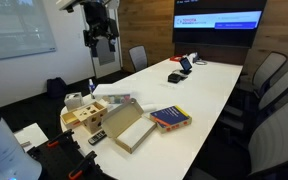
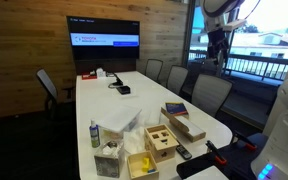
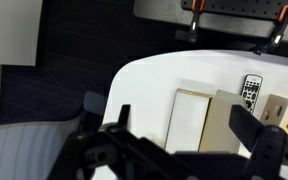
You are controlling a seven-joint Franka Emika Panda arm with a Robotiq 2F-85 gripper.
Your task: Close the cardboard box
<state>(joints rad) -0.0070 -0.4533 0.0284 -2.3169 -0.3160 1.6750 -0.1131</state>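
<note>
I should keep lowering my gripper, as the lid flap's free edge runs across the spread of my open fingers, until they straddle that edge (image 1: pixel 121 109), and then close it.
The cardboard box (image 1: pixel 130 126) lies open and flat on the white table (image 1: pixel 209 85), near the table's end. It also shows in an exterior view (image 2: pixel 188 126). In the wrist view its pale inside (image 3: pixel 191 108) and its tan lid flap (image 3: pixel 230 122) lie side by side. My gripper (image 1: pixel 101 42) hangs high above the table, well apart from the box, and it also shows in an exterior view (image 2: pixel 217 47). In the wrist view its fingers (image 3: pixel 179 118) are spread wide, open and empty, with the box far below.
A colourful book (image 1: pixel 170 118) lies beside the box. A pale wooden crate (image 1: pixel 84 114) and a black remote (image 3: pixel 251 90) are close by. A small bottle (image 2: pixel 94 133) and a tissue box (image 2: pixel 109 160) stand near the crate. Office chairs (image 1: pixel 274 95) ring the table.
</note>
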